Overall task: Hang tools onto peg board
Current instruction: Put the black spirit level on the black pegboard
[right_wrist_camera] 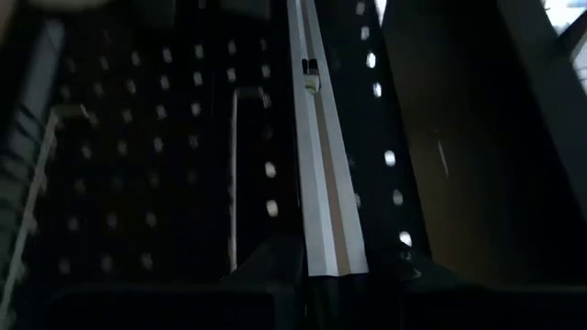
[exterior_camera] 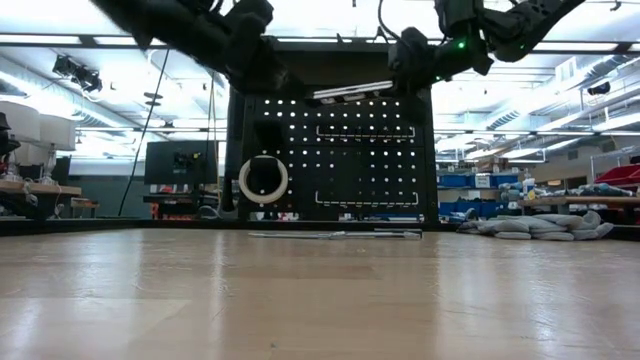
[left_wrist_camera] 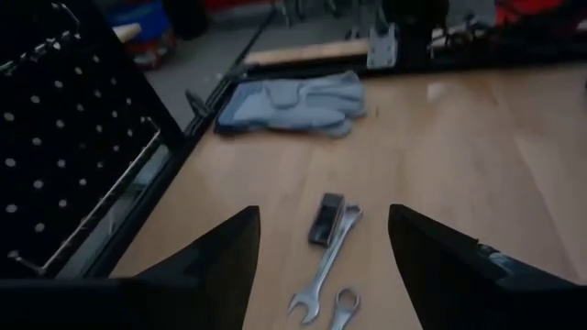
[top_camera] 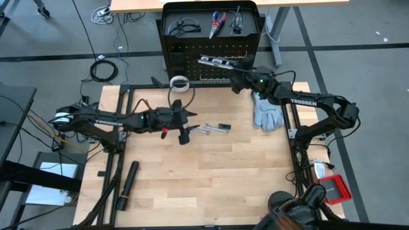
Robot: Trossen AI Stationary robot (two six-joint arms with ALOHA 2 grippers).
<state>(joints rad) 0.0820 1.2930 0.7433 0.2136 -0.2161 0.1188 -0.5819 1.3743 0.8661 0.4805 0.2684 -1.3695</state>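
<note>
The long strip is held by my right gripper at its very end (top_camera: 230, 64), so my left gripper should hold the strip's far end (top_camera: 201, 59) while my right gripper grips the strip closer to the middle.
The peg board (top_camera: 211, 48) stands upright at the table's far edge. Two black-handled tools (top_camera: 181, 27) and red-and-blue pliers (top_camera: 217, 24) lie on its top shelf. A white tape ring (exterior_camera: 263, 180) hangs on its face. My right gripper (top_camera: 233, 67) is shut on a long silver metal strip, held just in front of the board. My left gripper (top_camera: 190, 126) hovers open over the table's middle, above two silver wrenches (left_wrist_camera: 323, 261) and a small black piece (left_wrist_camera: 327, 218) that lie flat on the wood. My right gripper pinches the strip near its right-hand end (right_wrist_camera: 332, 261) between its two fingers. The fingers come about level from the table's right side and lie along the strip, which runs straight on ahead of them. The strip hangs clear of the table, nearly level, close to the board's face (exterior_camera: 352, 90).
A pair of grey gloves (top_camera: 267, 110) lies at the table's right edge. A long black cylinder (top_camera: 128, 184) lies near the front left. Much bare wood (top_camera: 217, 179) lies between the wrenches and the near edge.
</note>
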